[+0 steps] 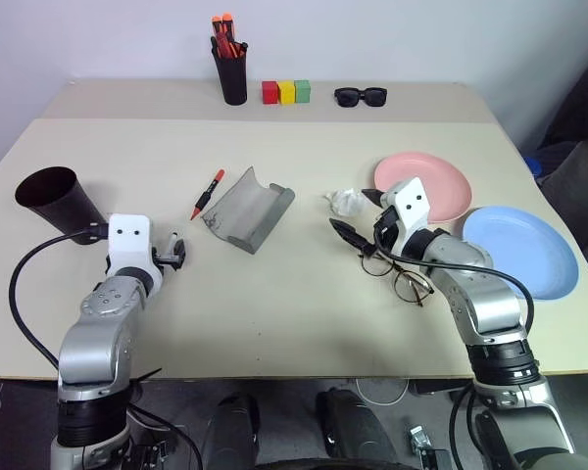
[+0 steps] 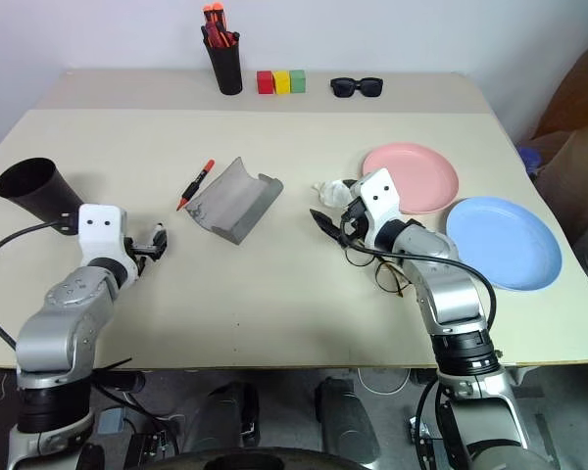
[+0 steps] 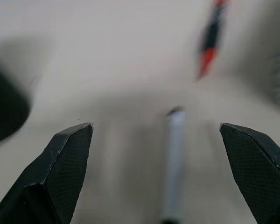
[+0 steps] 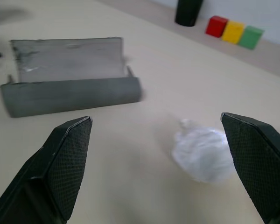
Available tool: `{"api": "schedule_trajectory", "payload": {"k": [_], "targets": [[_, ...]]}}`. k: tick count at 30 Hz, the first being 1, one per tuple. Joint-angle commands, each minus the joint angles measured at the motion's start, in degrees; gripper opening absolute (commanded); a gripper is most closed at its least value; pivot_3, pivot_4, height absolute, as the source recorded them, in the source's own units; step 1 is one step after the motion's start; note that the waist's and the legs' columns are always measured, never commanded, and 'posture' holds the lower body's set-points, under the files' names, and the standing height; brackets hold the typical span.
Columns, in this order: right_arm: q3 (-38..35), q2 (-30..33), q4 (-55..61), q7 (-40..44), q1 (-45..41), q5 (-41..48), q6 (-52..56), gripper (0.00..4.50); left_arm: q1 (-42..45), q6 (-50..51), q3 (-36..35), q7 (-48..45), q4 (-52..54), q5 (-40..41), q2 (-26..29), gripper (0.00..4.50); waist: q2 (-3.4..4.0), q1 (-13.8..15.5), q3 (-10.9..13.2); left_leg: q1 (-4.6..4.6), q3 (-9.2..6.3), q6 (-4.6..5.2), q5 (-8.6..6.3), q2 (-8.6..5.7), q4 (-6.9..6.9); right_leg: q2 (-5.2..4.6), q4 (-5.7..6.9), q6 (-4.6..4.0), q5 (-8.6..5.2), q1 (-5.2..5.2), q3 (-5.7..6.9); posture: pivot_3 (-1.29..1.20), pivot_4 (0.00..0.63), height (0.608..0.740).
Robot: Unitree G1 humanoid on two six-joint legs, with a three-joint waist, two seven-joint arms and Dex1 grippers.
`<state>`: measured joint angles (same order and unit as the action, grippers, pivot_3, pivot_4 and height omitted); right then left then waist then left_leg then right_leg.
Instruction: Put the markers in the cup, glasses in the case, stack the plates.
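The black cup's opening is far wider than the slim marker, so the black and white marker will lean inside when I drop it in.
The black cup stands upright at the table's left. My left gripper is open just right of it, and the black and white marker lies on the table between its fingers. The red marker lies farther on, beside the open grey case. My right gripper is open near the table's middle right, with nothing between its fingers. The wire-framed glasses lie partly hidden under that wrist. The pink plate and blue plate lie side by side at the right.
A crumpled white tissue sits just ahead of my right gripper. Along the back stand a black pen holder with orange-red pens, three coloured blocks and black sunglasses.
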<state>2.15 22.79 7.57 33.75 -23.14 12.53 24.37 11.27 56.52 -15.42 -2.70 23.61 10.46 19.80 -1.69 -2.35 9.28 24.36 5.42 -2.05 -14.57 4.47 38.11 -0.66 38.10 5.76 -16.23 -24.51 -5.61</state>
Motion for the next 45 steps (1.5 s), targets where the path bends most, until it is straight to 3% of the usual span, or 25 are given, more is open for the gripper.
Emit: {"api": "schedule_trajectory", "payload": {"k": [1,5,8,11,17,23,26,29,35,45], "targets": [[0.87,-0.73,3.98,0.17,-0.16,0.98,0.19,4.5,3.49,10.46,-1.22,-0.03,1.87,1.25,1.09,4.48,0.0,-0.02,0.0,0.0,-0.01,0.0,0.0,0.0,0.0,0.0,0.0,0.0,0.0,0.0,0.0,0.0,0.15,0.722],[2.68,-0.56,7.38,1.43,1.28,1.32,0.86,4.5,8.22,25.12,-0.01,-1.73,1.34,2.55,3.41,4.48,0.0,-0.05,-0.01,0.01,-0.11,-0.01,0.0,-0.02,0.0,0.01,0.02,0.0,0.0,0.01,0.07,0.0,0.15,0.722],[2.92,-0.37,8.86,1.49,2.11,1.28,1.48,4.5,11.67,32.69,-4.02,-5.38,0.68,5.99,1.82,4.48,0.0,-0.07,-0.01,0.0,-0.14,-0.01,0.0,-0.03,0.0,0.01,0.02,0.01,0.0,0.03,0.09,0.0,0.15,0.722],[3.14,-0.07,10.05,1.71,2.97,1.27,2.16,4.5,12.32,35.79,-5.86,-6.91,-0.55,7.92,2.19,3.18,0.02,-0.08,-0.03,0.0,-0.15,-0.03,0.01,-0.03,0.0,0.0,0.03,0.01,0.0,0.03,0.1,0.0,0.15,0.722],[4.45,0.74,10.91,4.13,3.4,1.75,3.04,4.5,12.17,35.86,-5.95,-6.12,0.36,7.78,3.29,0.08,0.02,0.03,-0.03,-0.01,-0.17,-0.03,0.02,-0.06,0.0,-0.02,0.03,0.0,0.0,0.05,0.1,0.0,0.15,0.722],[7.03,-1.68,10.36,9.15,3.18,5.63,1.37,4.5,14.44,8.06,-4.67,-3.32,4.37,2.48,3.2,0.03,-0.11,0.07,0.03,0.01,-0.24,-0.08,0.04,-0.06,-0.01,-0.03,0.02,-0.02,0.01,0.06,0.14,0.0,0.15,0.722],[8.64,-2.86,9.9,12.17,2.73,7.28,-0.29,4.5,16.88,0.72,-6.95,-1.36,3.38,2.21,1.45,0.03,-0.12,0.14,0.02,0.01,-0.23,-0.08,0.04,-0.06,-0.01,-0.02,0.02,-0.01,0.01,0.07,0.15,0.0,0.15,0.722],[10.83,-7.37,5.81,12.42,-1.14,6.78,-3.42,4.5,21.45,-9.32,-7.31,5.35,-0.69,-3.85,3.13,0.03,-0.12,-0.2,0.03,0.0,-0.23,-0.07,0.04,-0.06,-0.01,0.0,0.03,-0.01,0.01,0.06,0.14,0.0,0.15,0.722],[15.57,-13.07,-6.1,5.54,-6.83,-3.23,-10.02,4.5,27.36,-22.9,-7.13,18.34,-14.49,-14.87,7.32,0.03,-0.13,-0.01,0.01,-0.01,-0.24,-0.08,0.05,-0.06,0.0,0.01,0.04,-0.02,0.03,0.06,0.15,0.0,0.15,0.722],[15.44,-17.92,-8.25,1.95,-7.19,-5.02,-12.05,4.5,24.17,-33.53,-8.79,21.81,-22.35,-16.65,6.56,0.03,-0.15,0.88,0.0,0.05,-0.17,-0.11,0.06,-0.05,0.01,-0.05,0.09,-0.01,0.03,0.02,0.24,0.0,0.15,0.722]]}}
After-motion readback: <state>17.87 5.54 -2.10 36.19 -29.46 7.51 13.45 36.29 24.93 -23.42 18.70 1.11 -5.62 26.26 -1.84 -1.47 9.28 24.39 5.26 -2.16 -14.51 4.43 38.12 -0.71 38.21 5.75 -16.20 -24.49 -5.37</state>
